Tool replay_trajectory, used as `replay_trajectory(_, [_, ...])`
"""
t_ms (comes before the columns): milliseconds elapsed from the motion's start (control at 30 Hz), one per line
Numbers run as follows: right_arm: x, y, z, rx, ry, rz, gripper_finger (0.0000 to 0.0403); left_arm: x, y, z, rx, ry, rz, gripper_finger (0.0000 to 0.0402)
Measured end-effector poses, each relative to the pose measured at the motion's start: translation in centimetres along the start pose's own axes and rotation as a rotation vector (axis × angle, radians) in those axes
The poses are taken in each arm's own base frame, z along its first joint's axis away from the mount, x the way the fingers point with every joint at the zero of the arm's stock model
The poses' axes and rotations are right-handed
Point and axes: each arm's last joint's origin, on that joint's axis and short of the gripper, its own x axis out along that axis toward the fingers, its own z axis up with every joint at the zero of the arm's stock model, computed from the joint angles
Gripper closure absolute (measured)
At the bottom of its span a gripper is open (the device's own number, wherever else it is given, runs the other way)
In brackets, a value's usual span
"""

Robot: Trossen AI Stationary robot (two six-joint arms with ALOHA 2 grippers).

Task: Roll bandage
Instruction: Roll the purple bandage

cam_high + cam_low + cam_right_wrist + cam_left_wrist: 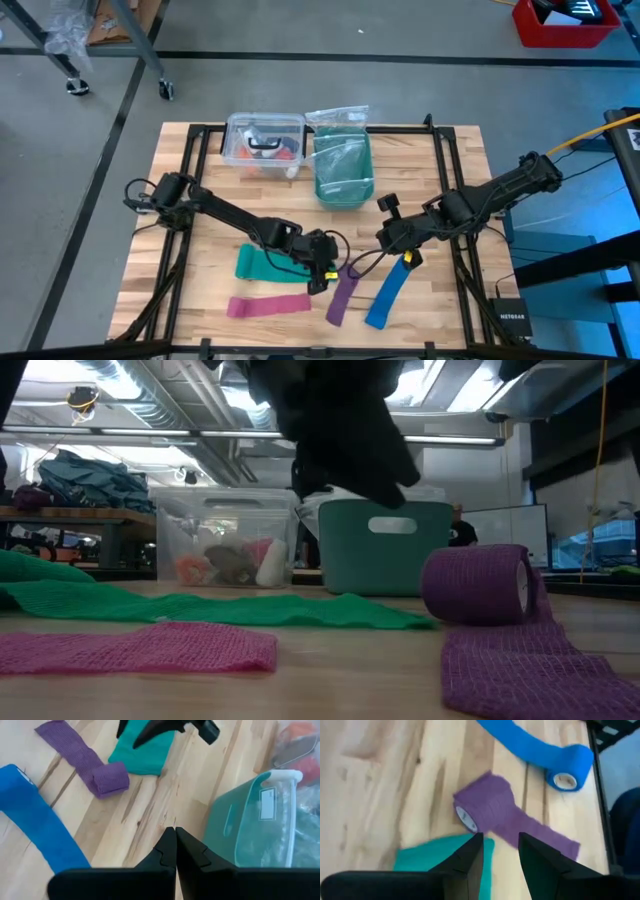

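My gripper is going to lift the snug purple roll (pixel 486 804). The loose tail (pixel 341 301) runs unbroken from it, so I expect the roll to stay wound and trail its tail.
The purple bandage (pixel 343 293) lies on the table partly rolled. Its small roll (pixel 481 806) rests on its curved side at the far end, and the loose tail (pixel 542 836) lies flat toward the near edge. In the low view the roll (pixel 480 584) sits on the wood with nothing touching it. My left gripper (pixel 500 841) hovers open above and just left of the roll, nothing between its fingers. My right gripper (pixel 174 834) is shut and raised to the right of the bandage, above the far end of the blue strip (pixel 388 290).
A green strip (pixel 262 265) and a pink strip (pixel 268 305) lie left of the bandage. The blue strip ends in its own roll (pixel 567 770). A teal bin (pixel 343 172) and a clear box (pixel 264 143) stand at the far edge.
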Motion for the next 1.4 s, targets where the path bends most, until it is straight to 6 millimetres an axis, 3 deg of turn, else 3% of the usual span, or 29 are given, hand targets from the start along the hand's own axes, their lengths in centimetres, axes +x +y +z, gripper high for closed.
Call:
replay_trajectory(433, [0.0,0.2,0.2,0.040,-0.027,0.051,0.0400,1.7,1.9,-0.2,-0.014,0.011,0.061,0.0288])
replay_trajectory(933, [0.0,0.1,0.6,0.048,-0.066,0.057,0.0400,4.1,1.7,-1.0,-0.024,0.018,-0.020,0.0288])
replay_trajectory(1400, [0.0,0.1,0.7,0.050,-0.077,0.056,0.0400,5.0,1.8,-0.8,-0.027,-0.029,-0.065,0.0288])
